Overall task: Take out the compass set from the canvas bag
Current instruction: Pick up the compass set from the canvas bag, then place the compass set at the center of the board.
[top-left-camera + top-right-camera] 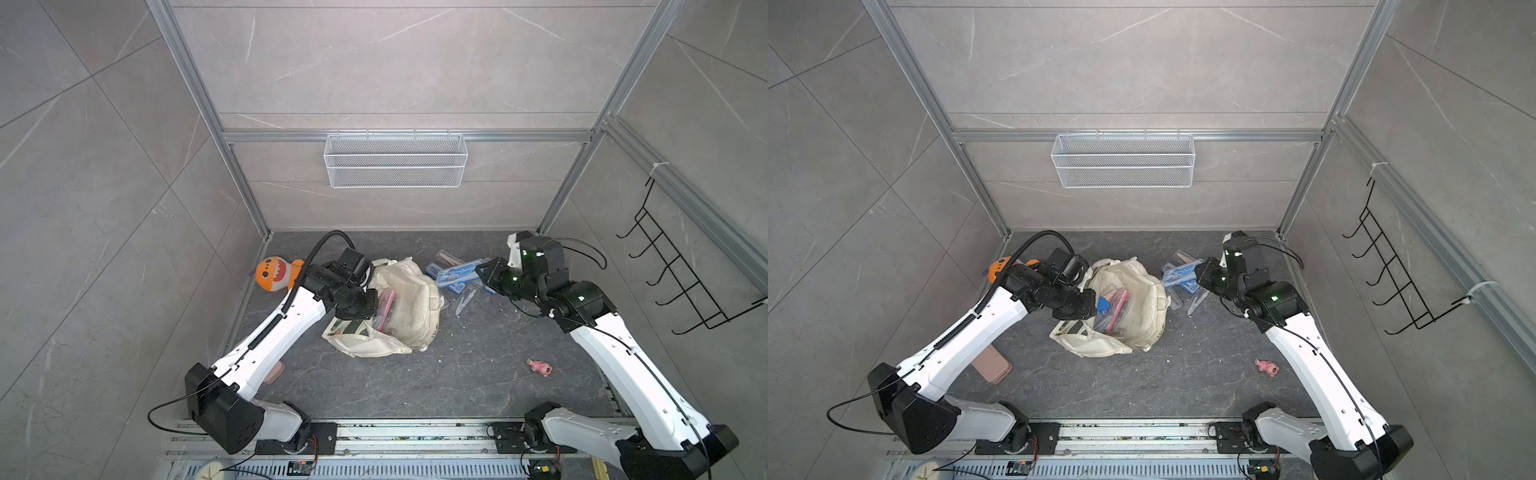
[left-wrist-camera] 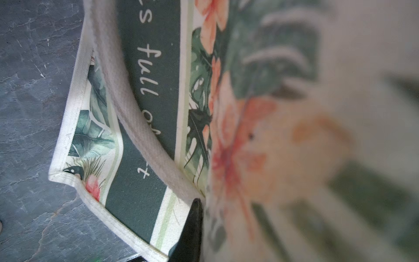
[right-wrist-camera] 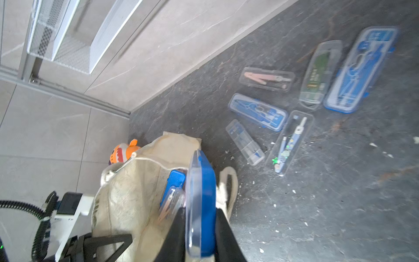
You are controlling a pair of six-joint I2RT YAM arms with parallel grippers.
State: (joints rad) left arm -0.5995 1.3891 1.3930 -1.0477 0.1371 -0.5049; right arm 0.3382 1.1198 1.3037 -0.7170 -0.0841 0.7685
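The blue compass set (image 1: 461,272) is clear of the canvas bag, so my right gripper carries on bringing it down toward open tabletop (image 1: 488,336) near the pink toy until it touches down.
The cream canvas bag (image 1: 415,307) (image 1: 1142,307) lies slumped in mid-table with its mouth open. My left gripper (image 1: 365,305) (image 2: 203,206) is shut on the bag's printed fabric at the rim; only one black finger (image 2: 192,226) shows, the other is behind the cloth. My right gripper (image 1: 484,270) (image 3: 200,209) is shut on a blue compass set with a clear lid (image 3: 204,181) (image 1: 457,272), held on edge beside the bag and above the table. More cases remain inside the bag (image 3: 127,199): a blue one (image 3: 173,186) and a clear one (image 3: 172,202).
Several compass cases lie on the table right of the bag (image 3: 257,111) (image 3: 360,68) (image 1: 465,299). An orange plush (image 1: 276,274) sits at the far left and a small pink toy (image 1: 540,368) near the right arm. A mesh basket (image 1: 395,160) hangs on the back wall.
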